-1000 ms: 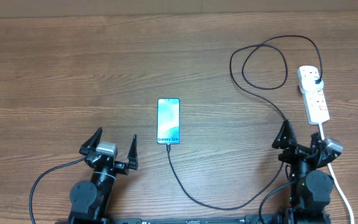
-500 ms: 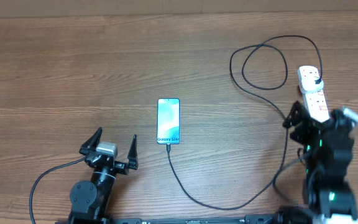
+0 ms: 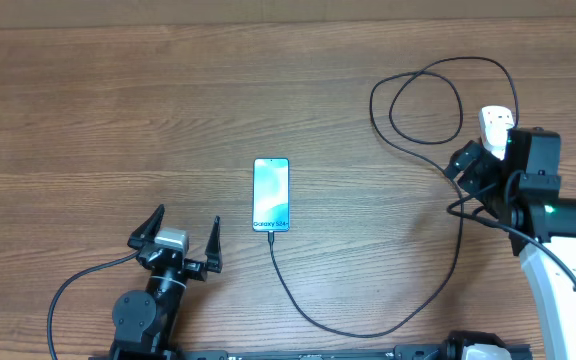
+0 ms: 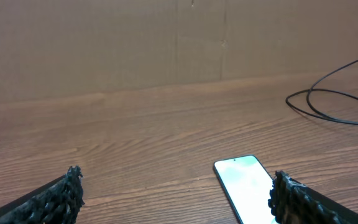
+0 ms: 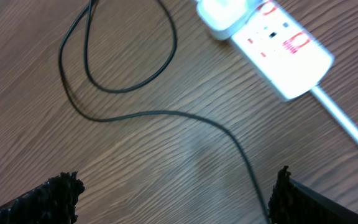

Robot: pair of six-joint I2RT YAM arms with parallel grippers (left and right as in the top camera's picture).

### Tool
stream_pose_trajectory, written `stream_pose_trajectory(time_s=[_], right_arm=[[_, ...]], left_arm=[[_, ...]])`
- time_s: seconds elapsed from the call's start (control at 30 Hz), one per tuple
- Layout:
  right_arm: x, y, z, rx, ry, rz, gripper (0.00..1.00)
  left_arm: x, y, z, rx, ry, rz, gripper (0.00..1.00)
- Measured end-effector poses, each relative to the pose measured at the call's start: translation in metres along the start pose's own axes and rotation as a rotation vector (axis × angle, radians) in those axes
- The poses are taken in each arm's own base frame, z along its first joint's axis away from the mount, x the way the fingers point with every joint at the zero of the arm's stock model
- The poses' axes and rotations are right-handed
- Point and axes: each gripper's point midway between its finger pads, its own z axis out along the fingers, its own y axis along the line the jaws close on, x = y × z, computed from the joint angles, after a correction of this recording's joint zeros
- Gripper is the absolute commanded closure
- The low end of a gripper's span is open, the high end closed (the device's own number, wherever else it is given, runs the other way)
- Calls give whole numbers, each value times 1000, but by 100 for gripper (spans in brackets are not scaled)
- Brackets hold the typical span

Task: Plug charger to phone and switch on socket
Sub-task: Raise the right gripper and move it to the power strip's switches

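The plug (image 5: 224,16) is between my open right gripper and the red switch, so I should go around to the other side of the socket strip, close my fingers and push the switch.
The phone (image 3: 271,194) lies flat mid-table with its blue screen lit; it also shows in the left wrist view (image 4: 246,185). The black charger cable (image 3: 313,315) meets the phone's near edge, curves right, loops at the back and ends at a plug (image 3: 508,125) on the far end of the white power strip (image 3: 492,119). My right gripper (image 3: 474,180) is open and hovers over the strip's near part, hiding it. The right wrist view shows the strip (image 5: 281,45) with its red switches, the cable (image 5: 160,113) and my open fingers (image 5: 176,199). My left gripper (image 3: 181,232) is open and empty, left of the phone.
The strip's thick white cord (image 5: 347,121) runs toward the front right. A brown cardboard wall (image 4: 179,43) stands at the table's back edge. The left arm's own black cable (image 3: 73,285) trails at the front left.
My right arm has lifted from the front edge and moved back over the power strip, now covering its near half. The left arm, phone and cable have not moved.
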Motion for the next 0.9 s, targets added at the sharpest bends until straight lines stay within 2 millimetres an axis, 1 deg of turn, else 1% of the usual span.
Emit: stream_pose_trajectory(time_s=[0.3, 0.4, 0.47, 0.57, 0.6, 0.67, 0.7, 0.73, 0.83, 0.9], right_arm=[[8, 13, 0, -74, 50, 19, 0], [5, 14, -9, -77, 69, 92, 0], [5, 7, -19, -52, 98, 145, 0], [7, -13, -39, 14, 152, 235, 0], [6, -17, -42, 26, 157, 254, 0], [2, -20, -43, 26, 145, 283, 0], [-2, -19, -42, 18, 131, 295, 6], [-4, -18, -42, 12, 126, 298, 16], [-5, -18, -41, 13, 125, 305, 51], [-7, -20, -38, 27, 119, 312, 64]], left_arm=[[0, 0, 0, 0, 0, 0, 0], [0, 0, 0, 0, 0, 0, 0], [0, 0, 0, 0, 0, 0, 0], [0, 0, 0, 0, 0, 0, 0], [0, 0, 0, 0, 0, 0, 0], [0, 0, 0, 0, 0, 0, 0], [0, 0, 0, 0, 0, 0, 0], [0, 0, 0, 0, 0, 0, 0], [0, 0, 0, 0, 0, 0, 1], [0, 0, 0, 0, 0, 0, 0]])
